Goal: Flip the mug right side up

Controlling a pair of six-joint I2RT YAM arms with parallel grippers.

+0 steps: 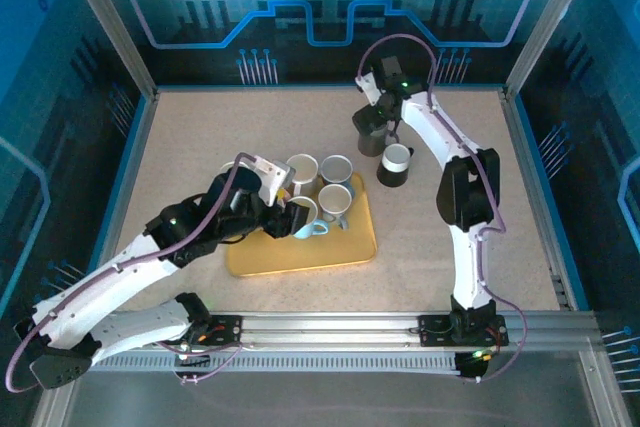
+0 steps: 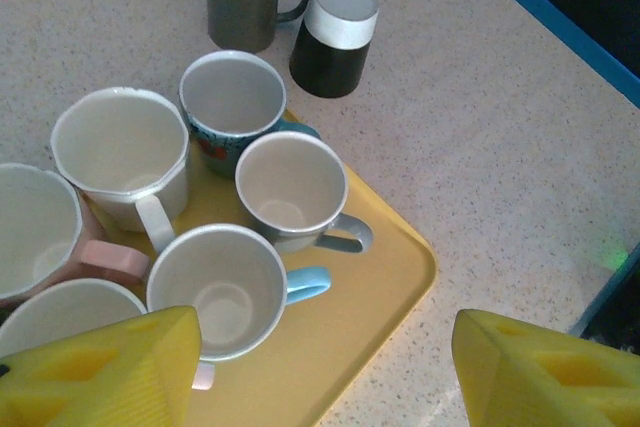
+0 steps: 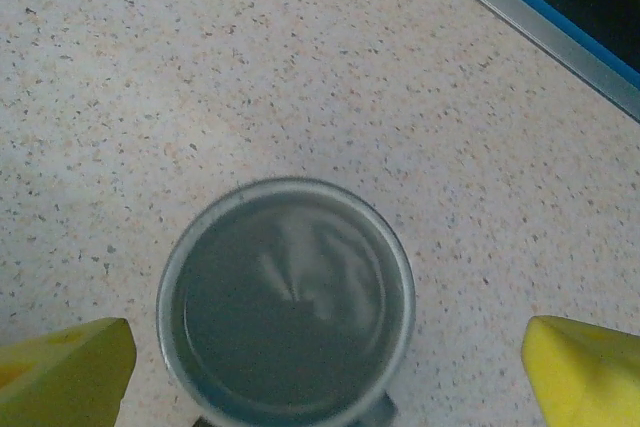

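Next, my right gripper grips the dark grey mug (image 1: 372, 139) by its base end (image 3: 287, 302), tips it and hands it over, as it stands upside down far from my left gripper.
A dark grey mug (image 3: 290, 297) stands on the table with its base up, and I look straight down onto it in the right wrist view. My right gripper (image 3: 325, 372) hangs open above it, one yellow finger off each side and neither touching. From the top view the same mug (image 1: 368, 133) sits at the back right under the right gripper (image 1: 378, 119). My left gripper (image 2: 320, 372) is open high above the mugs on the yellow tray (image 2: 350, 317), holding nothing; one mug has a light blue handle (image 2: 215, 292).
Several upright mugs crowd the yellow tray (image 1: 300, 252) at the table's middle. A black mug with a white band (image 1: 396, 164) stands just right of the grey one. The table's blue-edged walls run along the back and right.
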